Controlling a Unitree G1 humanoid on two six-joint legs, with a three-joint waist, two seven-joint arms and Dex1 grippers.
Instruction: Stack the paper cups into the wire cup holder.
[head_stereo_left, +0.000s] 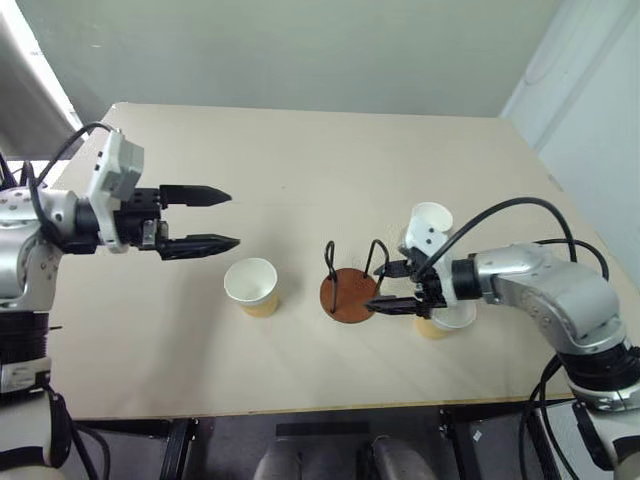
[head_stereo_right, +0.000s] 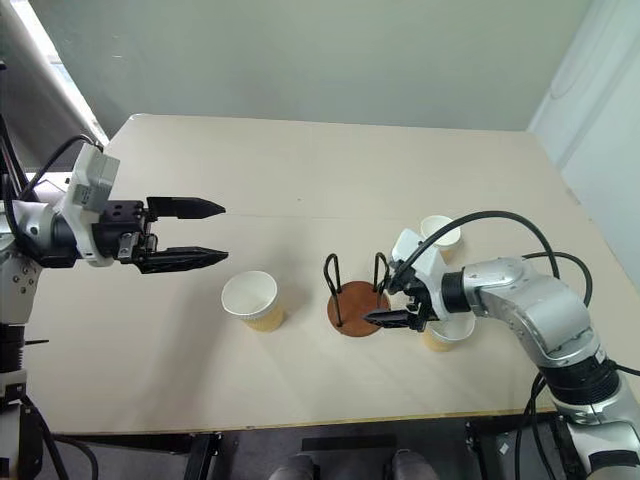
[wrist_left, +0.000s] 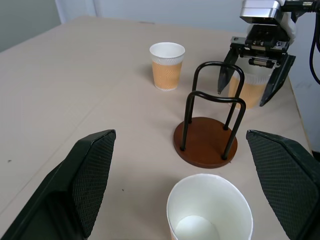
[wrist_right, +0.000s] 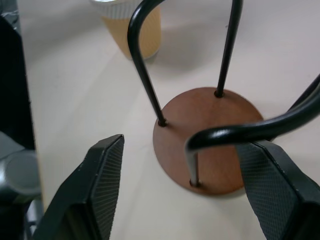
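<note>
The wire loops have an open gap (head_stereo_left: 353, 266) above the disc, so the paper cup will go down between the loops to the disc when I lower it.
The wire cup holder (head_stereo_left: 346, 297), a reddish-brown disc with two upright black wire loops, stands empty on the table's middle front. One paper cup (head_stereo_left: 251, 285) stands upright to its left. A second cup (head_stereo_left: 430, 222) stands to the holder's back right. A third cup (head_stereo_left: 446, 318) sits under my right wrist, partly hidden. My right gripper (head_stereo_left: 381, 288) is open, pointing left, with its fingertips at the holder's right loop (wrist_right: 235, 135) and nothing held. Above the table on the left, my left gripper (head_stereo_left: 212, 219) hangs wide open and empty, beyond the left cup.
The tan table (head_stereo_left: 300, 160) has wide bare room behind the cups and holder. Its front edge (head_stereo_left: 300, 408) runs close below them. A black cable (head_stereo_left: 520, 205) arcs over my right arm.
</note>
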